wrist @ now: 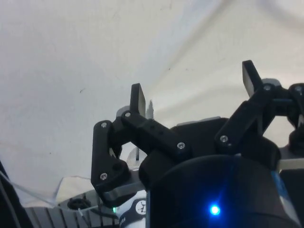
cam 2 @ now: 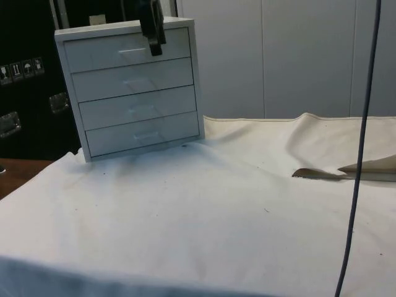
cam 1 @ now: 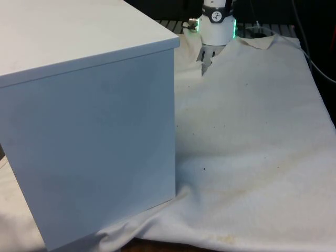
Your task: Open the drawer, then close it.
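Note:
The top drawer will slide straight and far out over the cloth when I pull, because only open cloth (cam 1: pixel 215 115) lies in front of the chest's front edge.
A white chest of drawers (cam 2: pixel 136 86) stands on the cloth, its four drawer fronts facing the side view. All four drawers sit flush, including the top drawer (cam 2: pixel 127 52) with its small handle. In the front view the chest (cam 1: pixel 89 131) turns a plain side and its top to me. My black gripper (cam 2: pixel 153 43) hangs in front of the top drawer's right part, fingers pointing down. In the wrist view the gripper (wrist: pixel 194 90) is open, its two fingers (wrist: pixel 137 99) wide apart with only white cloth beyond them. The gripper (cam 1: pixel 206 62) also shows past the chest's far corner.
The white cloth (cam 2: pixel 216 210) covers the table, with a folded-up edge (cam 2: pixel 346 170) on the side view's right. A dark cable (cam 2: pixel 362 142) hangs down there. Open cloth (cam 1: pixel 252 136) lies on the front view's right of the chest.

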